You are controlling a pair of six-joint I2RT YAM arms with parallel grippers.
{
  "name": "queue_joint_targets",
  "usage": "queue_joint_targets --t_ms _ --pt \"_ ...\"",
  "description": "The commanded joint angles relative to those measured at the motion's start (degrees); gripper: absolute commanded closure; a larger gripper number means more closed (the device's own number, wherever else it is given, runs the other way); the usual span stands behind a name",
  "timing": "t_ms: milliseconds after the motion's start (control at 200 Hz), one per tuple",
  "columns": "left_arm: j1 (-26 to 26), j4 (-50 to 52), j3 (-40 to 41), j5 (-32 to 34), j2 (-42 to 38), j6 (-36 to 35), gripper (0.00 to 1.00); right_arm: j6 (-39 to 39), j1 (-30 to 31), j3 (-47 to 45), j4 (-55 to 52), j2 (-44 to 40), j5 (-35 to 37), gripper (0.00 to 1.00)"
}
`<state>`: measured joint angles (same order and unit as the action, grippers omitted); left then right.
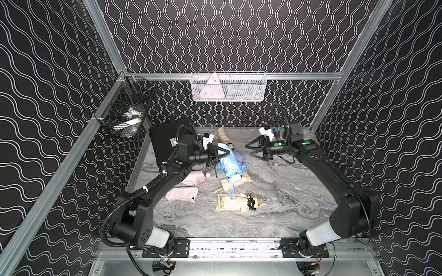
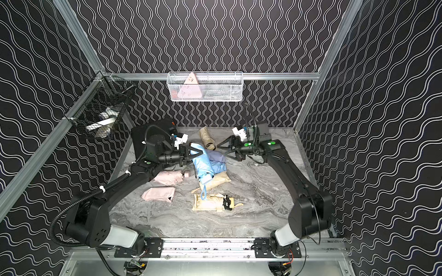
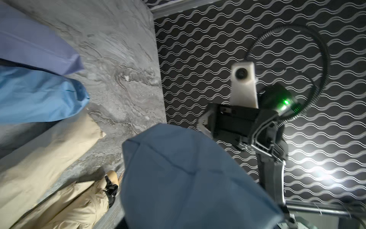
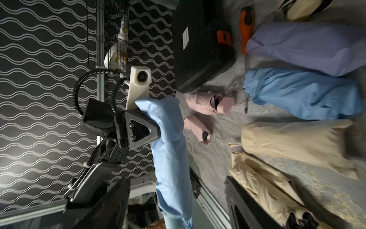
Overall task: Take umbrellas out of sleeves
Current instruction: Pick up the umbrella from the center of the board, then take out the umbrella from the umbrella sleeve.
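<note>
The light blue sleeve (image 1: 230, 164) is hanging with the umbrella's pale handle pointing down, so the robot should tilt the sleeve to bring the handle (image 1: 236, 178) into its right gripper.
My left gripper (image 1: 222, 153) is shut on the closed end of a light blue sleeve (image 4: 170, 150), holding it up off the table. The blue umbrella is inside it, and its pale handle (image 1: 235, 179) and wrist loop hang out of the lower end. In the left wrist view blue fabric (image 3: 188, 178) hides the jaws. My right gripper (image 1: 250, 149) stands open just right of the sleeve and touches nothing. On the table lie a lilac bundle (image 4: 307, 45), a second light blue bundle (image 4: 303, 93), a cream sleeve (image 1: 239, 182), a cream umbrella (image 1: 233, 202), a pink umbrella (image 1: 193, 178) and a pink sleeve (image 1: 181, 193).
A black hard case (image 1: 167, 141) leans at the back left with an orange-handled screwdriver (image 4: 246, 25) beside it. Another cream bundle (image 1: 223, 136) lies by the back wall. A white wire basket (image 1: 228, 87) and a black one (image 1: 124, 112) hang on the frame.
</note>
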<state>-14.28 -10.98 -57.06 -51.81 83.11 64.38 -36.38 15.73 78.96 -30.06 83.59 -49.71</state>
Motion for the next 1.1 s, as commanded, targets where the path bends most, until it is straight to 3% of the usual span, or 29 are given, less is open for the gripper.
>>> queue_joint_targets --t_ms 0,120,230,375,525,1096 --pt "1.04 9.84 -1.74 5.70 -0.21 0.96 0.74 -0.03 -0.70 -2.74 -1.89 -2.82 4.00 0.26" --pt "1.63 8.59 -0.39 10.16 -0.90 7.96 0.75 -7.09 1.30 -8.61 4.82 -5.00 -3.28 0.36" --pt "1.63 6.81 0.81 14.24 -1.88 13.35 0.75 -7.31 5.35 -10.96 5.47 -7.40 -1.64 0.46" --pt "1.63 2.00 2.74 17.34 -3.04 19.88 0.75 -9.53 10.81 -13.34 8.43 -7.31 -0.25 0.49" --pt "1.63 2.72 3.08 18.49 -4.48 20.87 0.75 -10.80 14.37 -13.44 11.67 -5.35 1.17 0.51" --pt "1.69 0.04 7.12 18.68 -7.11 23.86 0.75 -13.96 14.99 -13.10 17.18 -1.29 2.24 0.54"
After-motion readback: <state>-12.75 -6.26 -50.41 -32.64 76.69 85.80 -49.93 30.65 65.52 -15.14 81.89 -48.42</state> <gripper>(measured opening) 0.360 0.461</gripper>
